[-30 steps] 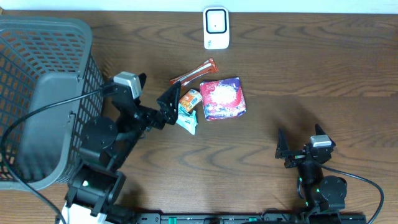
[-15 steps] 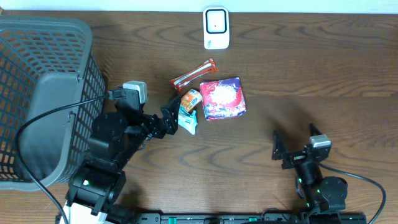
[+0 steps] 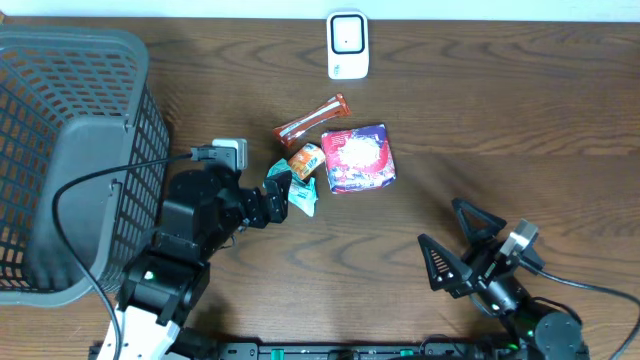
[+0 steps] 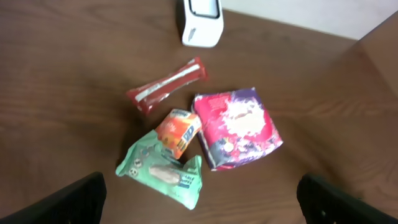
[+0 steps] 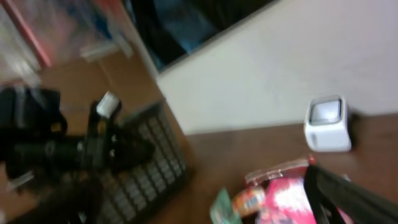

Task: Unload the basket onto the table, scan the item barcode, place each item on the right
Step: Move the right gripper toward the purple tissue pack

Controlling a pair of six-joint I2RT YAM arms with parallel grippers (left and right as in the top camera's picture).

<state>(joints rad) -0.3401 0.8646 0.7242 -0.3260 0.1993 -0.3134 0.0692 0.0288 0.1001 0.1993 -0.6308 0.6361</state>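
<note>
I should take the pink-and-purple pouch (image 3: 358,158) by its free edge (image 3: 389,156) with my right gripper and flip it over before I scan it, because it is lying front up with its barcode hidden underneath.
Several packaged items lie mid-table: a red bar (image 3: 311,118), a pink-and-purple pouch (image 3: 358,157), a small orange packet (image 3: 305,160) and a green packet (image 3: 300,195). The white scanner (image 3: 347,44) stands at the far edge. My left gripper (image 3: 280,192) is open, well above the table, its fingers short of the green packet. In the left wrist view the green packet (image 4: 161,168) lies just ahead of the wide-apart fingers (image 4: 68,202). My right gripper (image 3: 447,238) stands open and empty at the front right, angled toward the items. Its wrist view is blurred.
A grey mesh basket (image 3: 70,150) fills the left side, close behind the left arm. The right wrist view shows the scanner (image 5: 326,124), the pouch (image 5: 289,202) and the basket (image 5: 146,162), all blurred.
My left gripper has come down, closing in on the green packet. The right arm has swung and tilted, its open fingers now pointing toward the table's middle.
</note>
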